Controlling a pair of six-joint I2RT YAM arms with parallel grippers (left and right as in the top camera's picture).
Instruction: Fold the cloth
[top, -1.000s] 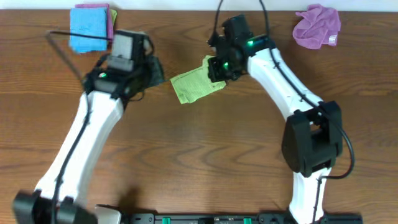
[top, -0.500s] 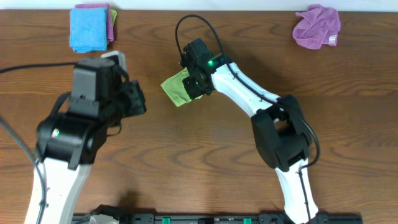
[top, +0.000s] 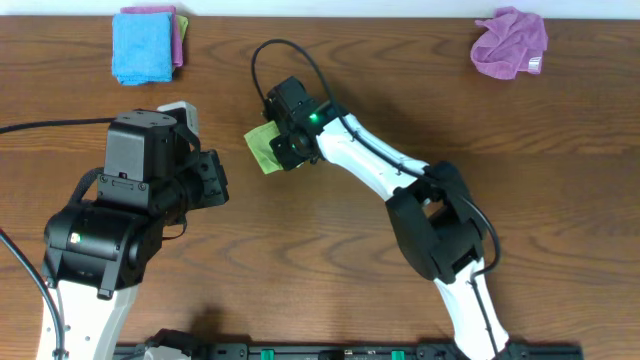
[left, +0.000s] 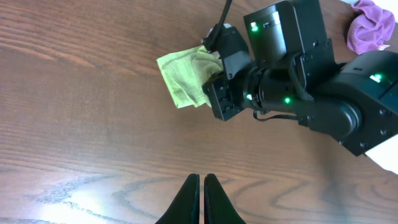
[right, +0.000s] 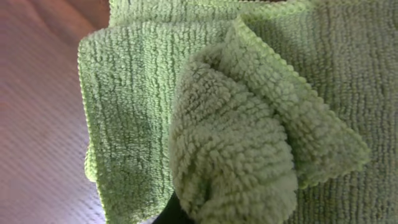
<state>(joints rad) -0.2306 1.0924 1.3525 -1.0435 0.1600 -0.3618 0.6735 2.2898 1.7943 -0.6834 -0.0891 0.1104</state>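
Note:
My right gripper is holding the cloth's raised fold (right: 233, 134) in a bunch, so I should open my left gripper and bring it in to the cloth's free edge (top: 256, 149).
The cloth (top: 260, 148), a lime yellow-green towel, lies left of the table's middle, partly doubled over. My right gripper (top: 283, 150) reaches in from the right and is shut on a bunched fold of it. In the right wrist view the cloth (right: 130, 93) fills the frame and a raised fuzzy fold covers the fingers, leaving only a dark sliver at the bottom. In the left wrist view the cloth (left: 183, 78) pokes out left of the right arm's black head. My left gripper (left: 199, 182) hangs above bare wood, shut with nothing in it, nearer the front than the cloth.
A folded bright blue cloth (top: 143, 45) sits on a purple-pink one (top: 180, 38) at the back left. A crumpled purple cloth (top: 510, 42) lies at the back right. The right arm's cable (top: 262, 60) loops over the table behind the towel.
My right arm has swung left, dragging the cloth from the table's middle toward the left. The left arm has pulled back toward the front left.

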